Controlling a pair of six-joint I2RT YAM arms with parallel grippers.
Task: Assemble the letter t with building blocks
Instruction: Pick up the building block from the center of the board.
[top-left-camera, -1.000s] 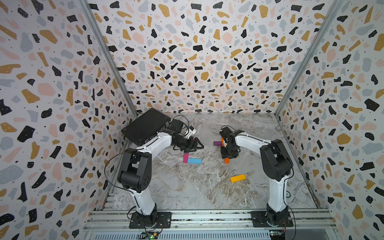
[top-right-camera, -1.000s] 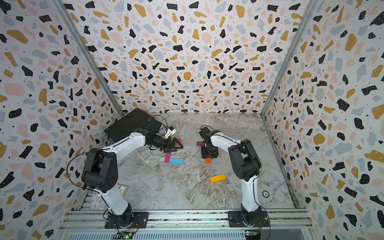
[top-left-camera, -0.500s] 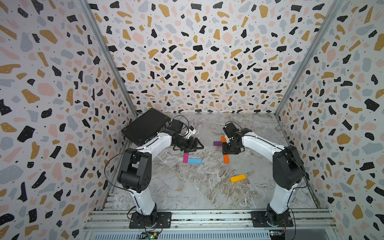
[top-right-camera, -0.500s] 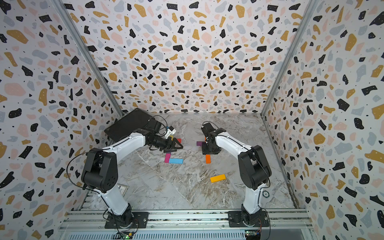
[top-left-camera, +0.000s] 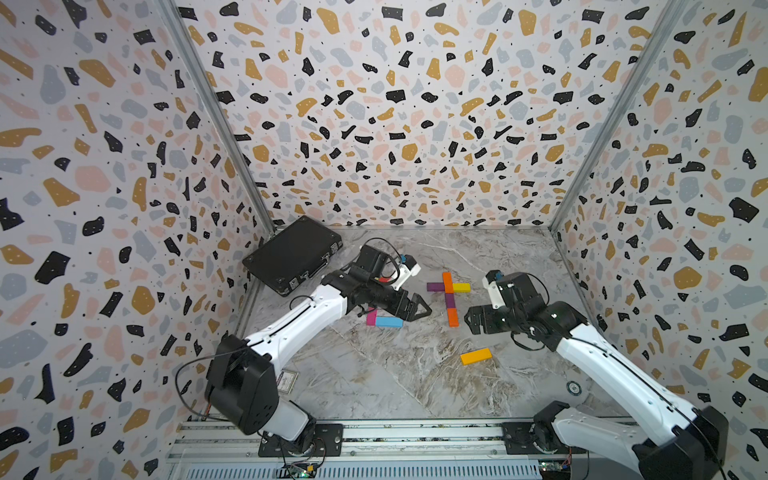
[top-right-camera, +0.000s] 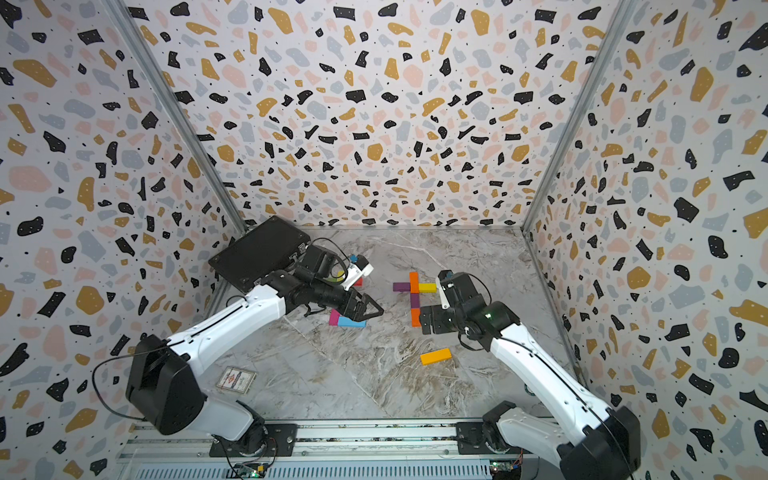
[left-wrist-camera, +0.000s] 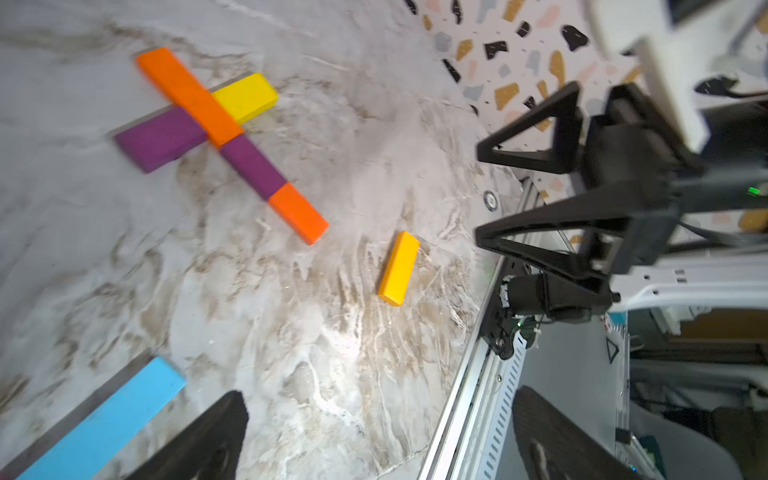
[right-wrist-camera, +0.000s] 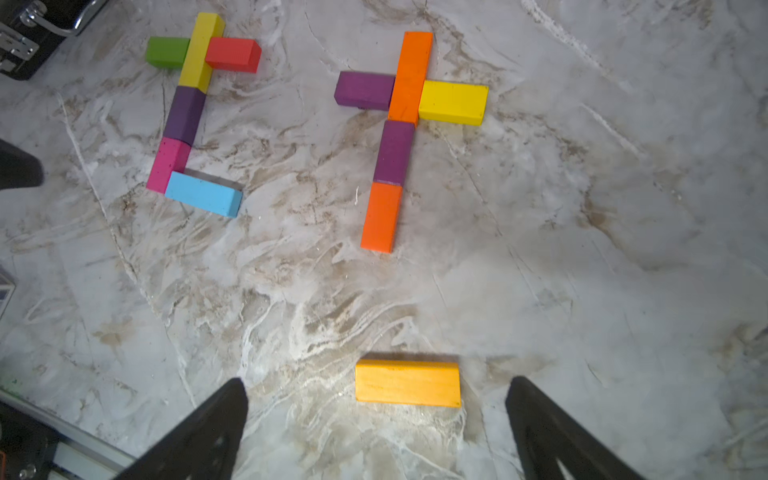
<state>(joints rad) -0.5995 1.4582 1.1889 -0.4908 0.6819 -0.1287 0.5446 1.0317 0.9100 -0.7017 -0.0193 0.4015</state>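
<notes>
The robot's right gripper is hovering next to the short orange block (top-left-camera: 453, 318), where the amber block belongs, so it should move back while the left gripper picks up the amber block (top-left-camera: 475, 357).
Several building blocks lie flat in a t shape: a long orange block (right-wrist-camera: 409, 77), a purple one (right-wrist-camera: 395, 151) and a short orange one (right-wrist-camera: 380, 216) in line, crossed by purple (right-wrist-camera: 363, 88) and yellow (right-wrist-camera: 453, 102). In both top views this shape (top-left-camera: 449, 297) lies between the grippers. A second shape of yellow, purple, pink (right-wrist-camera: 166, 164) and blue (right-wrist-camera: 203, 195) blocks, with green and red at its sides, sits partly under my left arm. A loose amber block (right-wrist-camera: 408, 382) lies apart. My left gripper (top-left-camera: 419, 311) and right gripper (top-left-camera: 468, 321) are open and empty.
A shut black case (top-left-camera: 293, 253) stands at the back left corner. A small card (top-right-camera: 236, 379) lies on the marble floor near the left arm's base. The metal rail (top-left-camera: 374, 432) runs along the front, and patterned walls close in three sides.
My right gripper has let go of the short orange block at the stem's end and pulled back to the right. Both grippers have opened wider. The left arm has moved a little to the right and forward at its gripper.
</notes>
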